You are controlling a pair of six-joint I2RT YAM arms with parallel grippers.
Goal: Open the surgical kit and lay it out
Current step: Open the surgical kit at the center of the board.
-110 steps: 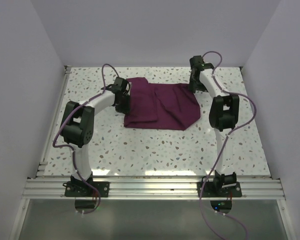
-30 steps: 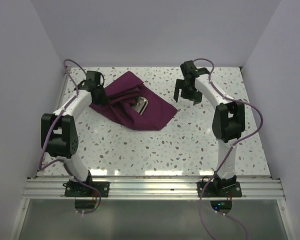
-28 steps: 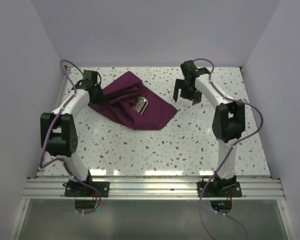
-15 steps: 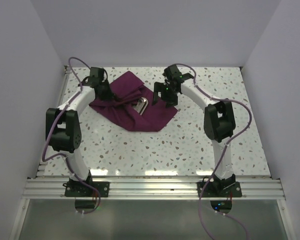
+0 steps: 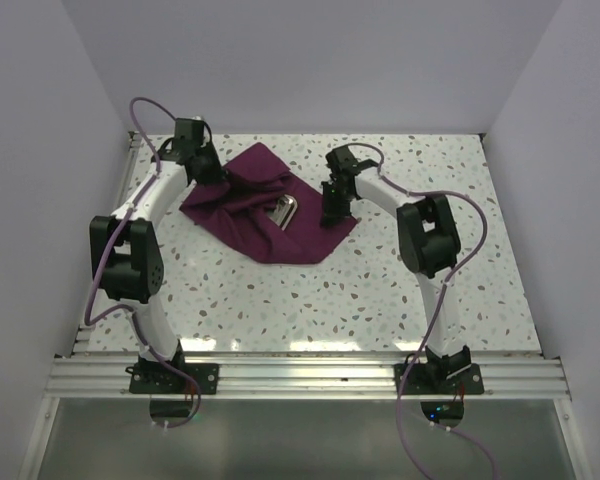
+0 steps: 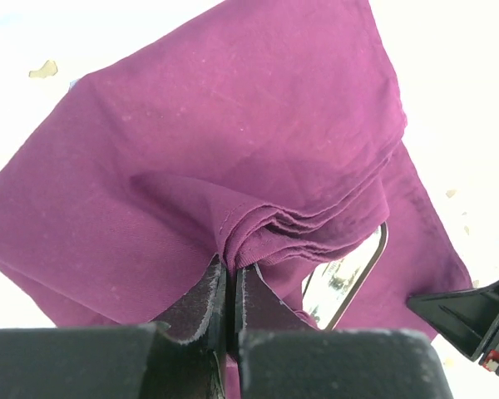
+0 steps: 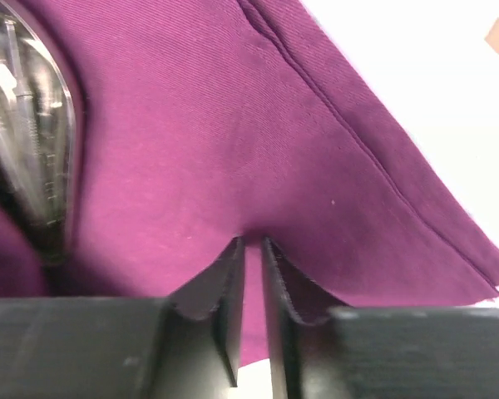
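Observation:
The robot's left gripper should pull the bunched fold of the wrap, that fold point(image 6: 251, 219) covering part of the tray point(image 5: 269, 211), away from the tray and spread it out flat.
The surgical kit's maroon cloth wrap point(image 5: 300, 238) lies half unfolded at the back of the table, with a corner of the shiny steel tray point(image 5: 285, 212) uncovered in the middle. My left gripper point(image 5: 212, 180) is at the wrap's left side, shut on a bunched fold of the cloth point(image 6: 233, 125) at its tips point(image 6: 230, 268); the tray point(image 6: 345, 278) peeks out just beyond. My right gripper point(image 5: 330, 208) presses on the wrap's right part, its jaws point(image 7: 252, 243) nearly together with the cloth point(image 7: 233, 125) lying flat beneath them. Thin steel instruments lie in the tray point(image 7: 29, 150).
The speckled white table point(image 5: 380, 290) is walled by pale panels on the left, back and right. An aluminium rail point(image 5: 300, 375) with both arm bases runs along the near edge. Purple cables loop off both arms.
My right gripper swung left from above the bare table, came down on the wrap's right side and closed from wide open. The left gripper stayed shut on the fold, rising and moving back.

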